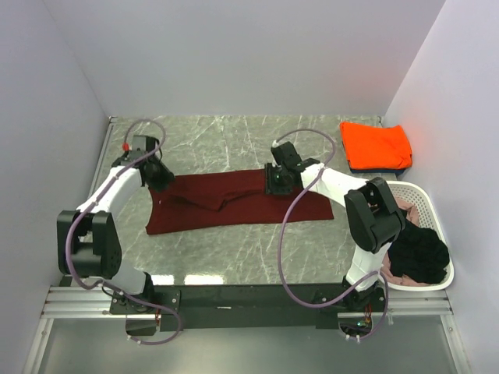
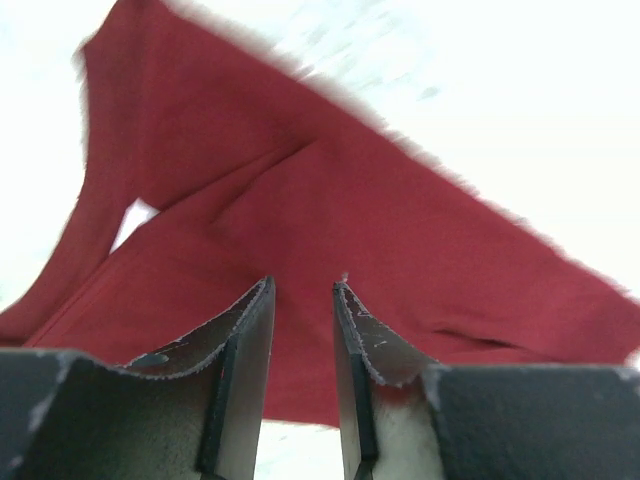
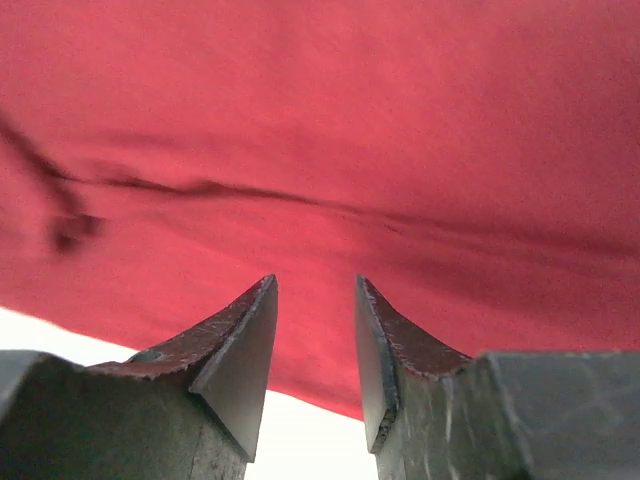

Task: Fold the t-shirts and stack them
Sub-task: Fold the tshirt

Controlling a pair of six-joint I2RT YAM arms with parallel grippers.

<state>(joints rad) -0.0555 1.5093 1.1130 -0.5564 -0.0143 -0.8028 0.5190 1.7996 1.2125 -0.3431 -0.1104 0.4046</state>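
My right gripper needs to turn the basket-side end to the near rail while my left gripper shifts the other end away, with the maroon t-shirt lying crosswise.
A dark maroon t-shirt lies spread across the middle of the table, partly folded lengthwise. My left gripper is at its far left corner, and my right gripper is over its far edge right of centre. In the left wrist view the gripper is open above the maroon cloth, with nothing between the fingers. In the right wrist view the gripper is open over the cloth, empty. A folded orange t-shirt lies on a dark blue one at the far right.
A white perforated basket stands at the right edge, holding a black t-shirt and a pale pink one. White walls close the table on three sides. The arm bases sit on the black rail at the near edge.
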